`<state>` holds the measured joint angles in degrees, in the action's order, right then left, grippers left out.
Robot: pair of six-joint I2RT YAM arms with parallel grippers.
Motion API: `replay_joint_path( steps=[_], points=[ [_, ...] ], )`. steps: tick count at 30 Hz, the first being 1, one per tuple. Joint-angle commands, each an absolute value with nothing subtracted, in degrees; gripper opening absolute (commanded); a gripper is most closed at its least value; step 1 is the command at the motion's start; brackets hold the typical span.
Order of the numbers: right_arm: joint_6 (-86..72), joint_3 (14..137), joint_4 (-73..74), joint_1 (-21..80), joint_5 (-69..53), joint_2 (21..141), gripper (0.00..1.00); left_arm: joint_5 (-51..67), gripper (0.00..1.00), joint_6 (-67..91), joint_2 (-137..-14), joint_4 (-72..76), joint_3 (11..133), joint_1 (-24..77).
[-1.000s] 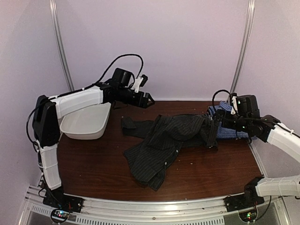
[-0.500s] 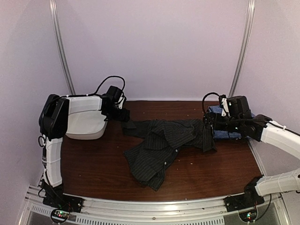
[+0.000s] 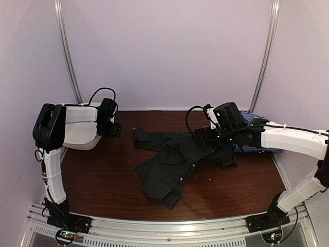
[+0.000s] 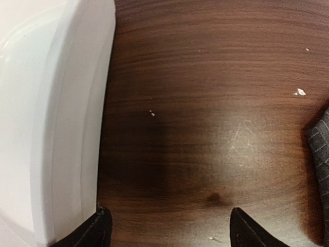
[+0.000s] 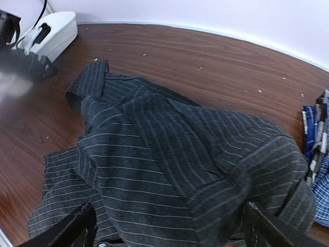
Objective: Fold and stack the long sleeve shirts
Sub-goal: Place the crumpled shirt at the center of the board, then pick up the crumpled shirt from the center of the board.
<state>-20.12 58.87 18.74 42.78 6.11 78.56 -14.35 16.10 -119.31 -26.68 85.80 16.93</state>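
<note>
The black pinstriped shirt [image 3: 163,174] will spread out into a wide sheet when I lift and pull it, because loose layers lie over each other in raised folds [image 3: 181,149].
The black pinstriped shirt [image 3: 175,157] lies crumpled across the middle of the table. One of its sleeves [image 3: 141,138] points left. The blue-and-white check shirt [image 3: 251,146] lies folded at the right, partly hidden under my right arm. My right gripper [image 3: 202,136] stands open over the black shirt's right part. In the right wrist view, its fingers straddle a raised fold of the black shirt [image 5: 169,154], with the check shirt [image 5: 317,149] at the right edge. My left gripper [image 3: 114,128] hangs open and empty over bare table [image 4: 205,128], just left of the black shirt [image 4: 321,149].
A white oval plastic tub [image 3: 85,131] stands at the back left, right beside my left gripper, and its rim [image 4: 56,113] fills the left of the left wrist view. Pale walls close in the table at the back and sides. Small crumbs dot the wood.
My left arm has dropped and pulled back left to the tub's side. My right arm has swung left from the check shirt to above the black shirt, which has shifted slightly.
</note>
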Motion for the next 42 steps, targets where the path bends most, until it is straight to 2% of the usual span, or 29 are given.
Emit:
replay_joint_path(
  steps=[1,7,10,12,16,20,25,30,42],
  points=[
    [-15.6,66.0,18.2,47.2,8.2,86.9,1.0,-12.7,0.81,13.4,-114.5,-22.6,83.9,15.3],
    [-12.4,76.9,23.5,49.7,9.2,100.9,0.98,4.7,0.83,13.2,-108.1,-15.6,81.4,15.7],
    [-11.2,79.3,25.6,49.7,12.1,103.8,0.88,10.7,0.84,13.4,-103.3,-9.9,76.7,17.2],
    [-10.1,80.6,26.9,49.1,12.8,104.5,0.77,12.6,0.84,13.6,-100.4,-7.2,73.6,19.2],
    [-9.0,81.5,29.8,46.3,13.7,102.7,0.46,15.3,0.84,14.2,-95.0,-0.9,65.3,25.5],
    [-9.6,78.2,31.3,42.2,15.2,94.0,0.0,19.1,0.84,14.4,-91.1,9.3,54.9,33.1],
    [-10.6,72.4,33.0,35.9,15.1,80.7,0.0,21.2,0.84,15.1,-90.4,17.4,47.6,41.6],
    [-10.6,66.9,34.9,30.0,16.6,70.7,0.0,19.4,0.83,14.4,-94.0,15.8,48.7,43.8],
    [-10.1,62.1,37.3,23.7,16.4,65.0,0.0,33.1,0.82,6.4,-101.2,16.6,51.7,45.1]
  ],
)
